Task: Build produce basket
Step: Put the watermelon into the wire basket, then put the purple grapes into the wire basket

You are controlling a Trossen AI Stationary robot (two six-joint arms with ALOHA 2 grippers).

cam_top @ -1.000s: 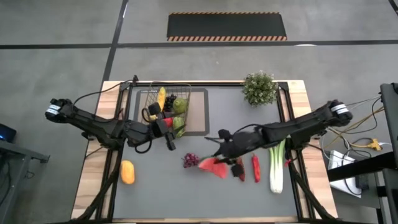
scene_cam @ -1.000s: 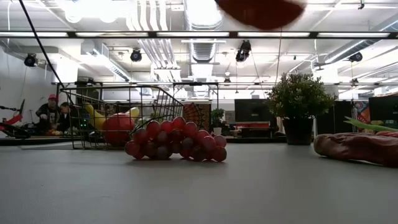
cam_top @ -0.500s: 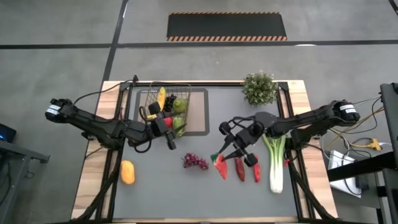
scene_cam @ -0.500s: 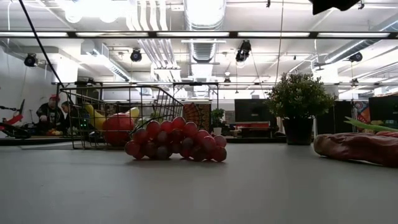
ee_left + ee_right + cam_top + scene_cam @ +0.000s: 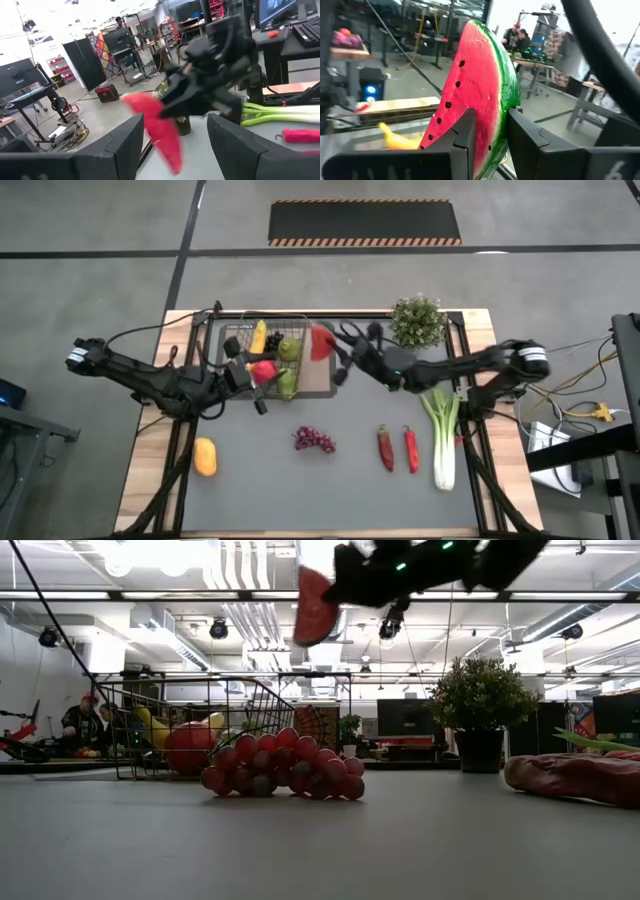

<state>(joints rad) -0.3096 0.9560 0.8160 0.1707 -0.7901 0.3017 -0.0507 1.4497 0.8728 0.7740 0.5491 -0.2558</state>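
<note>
I should keep carrying the watermelon slice [image 5: 321, 342] with my right gripper, as it is on edge above the basket's rim, until it reaches the basket's open far end [image 5: 286, 331]. Then I should let it go.
The dark wire basket [image 5: 266, 345] stands on the tan mat and holds a banana, green pears, a red apple and dark grapes. My right gripper [image 5: 338, 352] is shut on the watermelon slice [image 5: 320, 342], high in the air just right of the basket; both also show in the low view, gripper [image 5: 345, 585] and slice [image 5: 312, 606]. My left gripper [image 5: 258, 398] is open and empty at the basket's near side. Purple grapes [image 5: 313, 440], two red chilies [image 5: 386, 448], the leek [image 5: 443, 435] and an orange fruit [image 5: 204, 456] lie on the table. My right gripper pinches the watermelon slice between its two fingers, one on the red seeded face [image 5: 470, 125] and one on the rind side [image 5: 506, 120]. The fingers come about level from the table's right. The slice stands on edge past the fingertips, lifted well clear of table and basket.
A bushy potted plant [image 5: 417, 320] stands at the far right, close behind my right arm. The mat's bare part [image 5: 322, 375] lies right of the basket. The table's near middle is open between the grapes and the front edge.
My right gripper has carried the watermelon slice from above the chilies toward the far edge and left, to just right of the basket, keeping it high. My left gripper has drawn back a little toward the table's left edge.
</note>
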